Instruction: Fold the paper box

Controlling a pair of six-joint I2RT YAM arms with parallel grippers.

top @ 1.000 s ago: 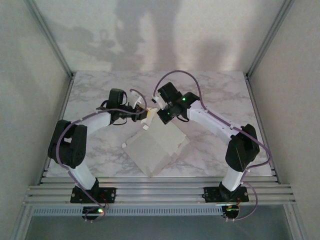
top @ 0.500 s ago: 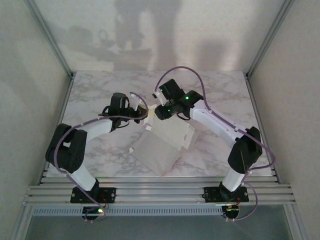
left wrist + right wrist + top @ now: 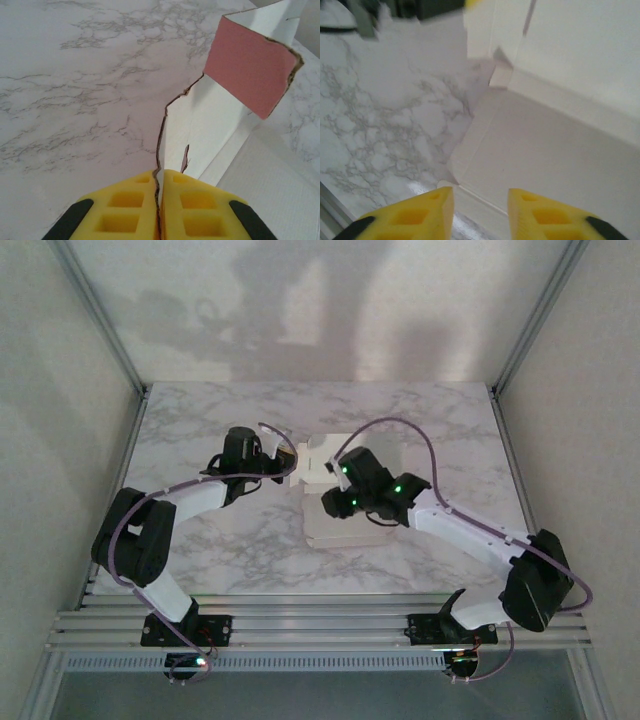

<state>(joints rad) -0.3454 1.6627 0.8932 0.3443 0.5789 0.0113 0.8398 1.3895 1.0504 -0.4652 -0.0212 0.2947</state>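
Note:
The held flap (image 3: 479, 32) sticks out beyond the end of the standing panel, so the robot's left gripper should first swing the flap in toward the flat panel's edge (image 3: 489, 107).
The paper box (image 3: 338, 532) lies partly unfolded on the marble table (image 3: 200, 430), off-white side up, with one panel standing at its far end. My left gripper (image 3: 290, 468) is shut on the thin torn-looking edge of a standing flap (image 3: 210, 120); its yellow fingers (image 3: 125, 210) pinch the card. A pink-faced flap (image 3: 250, 70) curls above it. My right gripper (image 3: 330, 512) hovers open over the flat off-white panel (image 3: 545, 150), near its corner, with nothing between the yellow fingers (image 3: 420, 217).
Slotted metal rails (image 3: 320, 625) run along the near edge by the arm bases. Grey walls and a metal frame close in the table on the left, right and back. Bare marble (image 3: 380, 125) lies left of the box.
The box has swung round and dropped flatter, toward the centre right. My right gripper let go at the far corner, opened, and came nearer over the panel. The left gripper kept its grip.

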